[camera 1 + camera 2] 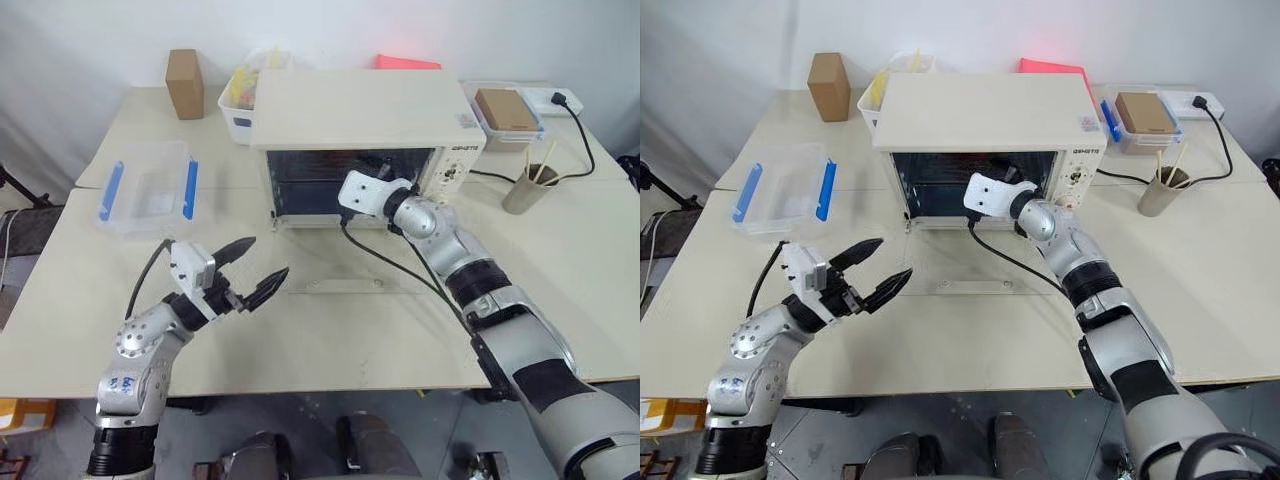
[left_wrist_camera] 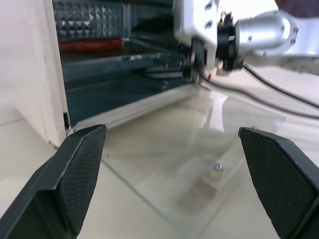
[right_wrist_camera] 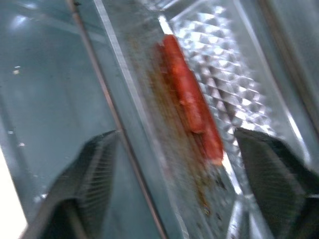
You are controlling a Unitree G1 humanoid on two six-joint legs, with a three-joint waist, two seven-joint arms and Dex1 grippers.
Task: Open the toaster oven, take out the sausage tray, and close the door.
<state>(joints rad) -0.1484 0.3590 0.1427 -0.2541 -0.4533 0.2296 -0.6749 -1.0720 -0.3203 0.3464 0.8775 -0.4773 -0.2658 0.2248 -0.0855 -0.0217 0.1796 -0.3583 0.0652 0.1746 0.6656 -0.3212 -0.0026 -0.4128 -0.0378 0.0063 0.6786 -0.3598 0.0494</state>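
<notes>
I see the round red sausages (image 3: 192, 94) lying lengthwise along the tray's far rim (image 3: 231, 173). They should roll toward me but stay inside as I carry the tray out.
The cream toaster oven (image 1: 360, 105) stands at the back of the table with its door (image 1: 345, 262) folded down flat, the glass lying on the tabletop. Inside, the sausage tray (image 3: 149, 79) holds two red sausages (image 3: 192, 99) and brown grease streaks. My right gripper (image 3: 174, 134) reaches into the oven mouth. Its fingers stand apart on either side of the tray's near rim, so it is open. My left gripper (image 1: 266, 257) hovers open and empty over the table, just left of the lowered door's front edge.
A clear box with blue latches (image 1: 150, 188) sits to the left of the oven. A brown carton (image 1: 184, 83) and a white bin (image 1: 240, 100) stand behind it. To the right are a cup of sticks (image 1: 528, 185), a lidded container (image 1: 507, 110) and a black cable (image 1: 585, 140).
</notes>
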